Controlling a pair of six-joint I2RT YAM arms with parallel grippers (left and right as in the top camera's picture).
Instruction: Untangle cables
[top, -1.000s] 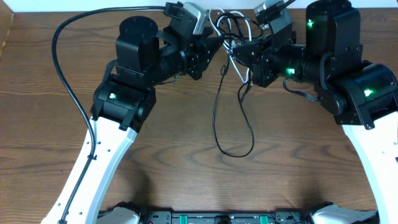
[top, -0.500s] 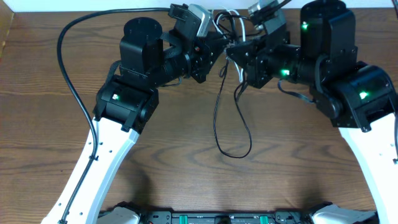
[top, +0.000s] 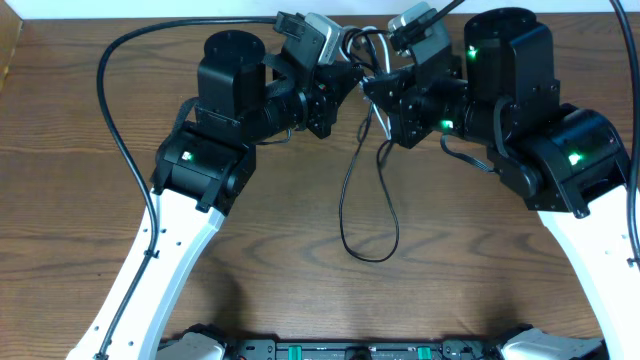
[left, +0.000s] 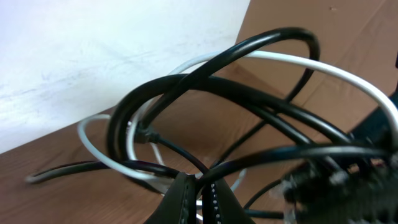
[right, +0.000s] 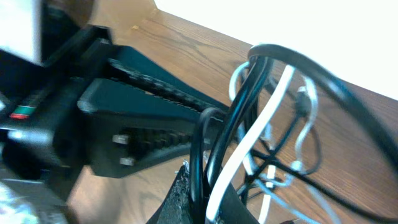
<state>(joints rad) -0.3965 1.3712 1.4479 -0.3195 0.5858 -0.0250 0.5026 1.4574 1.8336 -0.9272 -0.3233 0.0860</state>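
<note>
The white cable winds in between black strands of cable in my right gripper (right: 227, 148), so I should keep my right gripper shut and move it away to the right while my left gripper pulls the white cable out (left: 90, 140).
The cables (top: 364, 42) form a black and white knot at the back of the table, held up between my two grippers. A long black loop (top: 368, 252) trails from it toward the front. My left gripper (top: 356, 76) comes in from the left, and the left wrist view shows it (left: 200, 180) shut on a black strand of the cables (left: 186, 81). My right gripper (top: 374, 84) faces it from the right. In the right wrist view it (right: 208, 182) is shut on black and white strands (right: 261, 121), with the left gripper's finger (right: 137, 112) close beside.
A thick black arm cable (top: 110, 130) curves along the table's left side. A white wall (left: 93, 43) rises just behind the knot at the table's far edge. Bare wood (top: 300, 300) lies around the trailing loop, and both arms' white links flank it.
My left gripper has closed onto the cables. Both grippers have drifted a little toward the front and toward each other, and the trailing loop has slid slightly left.
</note>
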